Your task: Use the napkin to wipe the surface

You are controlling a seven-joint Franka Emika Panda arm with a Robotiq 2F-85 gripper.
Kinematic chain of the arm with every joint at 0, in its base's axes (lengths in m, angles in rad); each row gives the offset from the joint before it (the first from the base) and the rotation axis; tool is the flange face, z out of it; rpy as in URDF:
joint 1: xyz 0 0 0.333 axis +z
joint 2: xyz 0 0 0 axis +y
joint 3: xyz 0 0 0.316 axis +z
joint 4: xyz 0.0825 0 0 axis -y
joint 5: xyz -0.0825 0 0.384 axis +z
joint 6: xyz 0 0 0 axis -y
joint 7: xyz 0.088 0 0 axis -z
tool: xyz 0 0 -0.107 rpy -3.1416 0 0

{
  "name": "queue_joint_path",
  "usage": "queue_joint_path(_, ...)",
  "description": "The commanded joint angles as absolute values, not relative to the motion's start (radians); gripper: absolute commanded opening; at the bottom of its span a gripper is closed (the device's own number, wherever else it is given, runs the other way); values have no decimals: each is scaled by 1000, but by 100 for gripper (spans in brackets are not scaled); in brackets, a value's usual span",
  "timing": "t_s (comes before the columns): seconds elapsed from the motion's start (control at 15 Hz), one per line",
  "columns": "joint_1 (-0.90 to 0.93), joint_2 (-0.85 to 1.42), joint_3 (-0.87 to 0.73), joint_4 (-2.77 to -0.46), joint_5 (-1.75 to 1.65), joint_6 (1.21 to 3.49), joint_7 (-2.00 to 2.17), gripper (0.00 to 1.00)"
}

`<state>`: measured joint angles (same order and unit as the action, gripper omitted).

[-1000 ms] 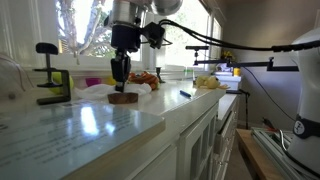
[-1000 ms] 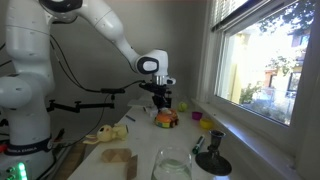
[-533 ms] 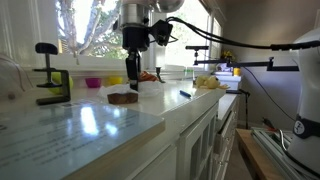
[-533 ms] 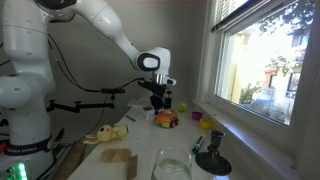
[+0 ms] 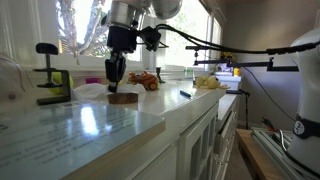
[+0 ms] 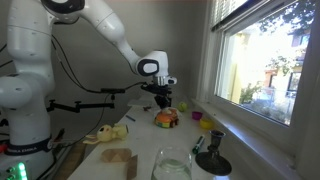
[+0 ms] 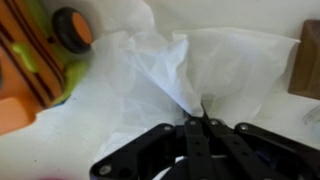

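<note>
I see the napkin lying between the orange toy and brown block, so next my gripper should slide the napkin a short way across the counter (image 6: 150,138) right there to wipe it.
A white napkin (image 7: 190,70) lies crumpled on the white countertop (image 5: 150,112). My gripper (image 7: 200,122) is shut on a pinched fold of it, jaws pressed together. In an exterior view the gripper (image 5: 116,73) hangs just above the counter with the napkin (image 5: 93,89) spread to its left. In an exterior view the gripper (image 6: 160,103) stands behind an orange toy, and I cannot make out the napkin there.
An orange toy (image 5: 147,80) (image 6: 166,117) (image 7: 30,60) sits right beside the napkin. A brown block (image 5: 123,97) lies in front. A black clamp (image 5: 48,75) (image 6: 212,155), a yellow plush toy (image 6: 103,133), a glass (image 6: 172,165) and small cups (image 6: 207,125) share the counter.
My gripper shifted slightly right half a second ago and has come back left, dragging the napkin slightly. In an exterior view the napkin partly hides the small cups behind it.
</note>
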<state>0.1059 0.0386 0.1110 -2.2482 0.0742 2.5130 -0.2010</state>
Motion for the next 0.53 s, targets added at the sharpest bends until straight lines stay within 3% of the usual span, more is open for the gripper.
queue_joint_path(0.0,132,18,146,-2250,103,2425,-254,0)
queue_joint_path(0.2,129,-7,142,-2239,49,2278,-227,0)
queue_joint_path(0.47,106,25,110,-2237,-89,2334,-125,0)
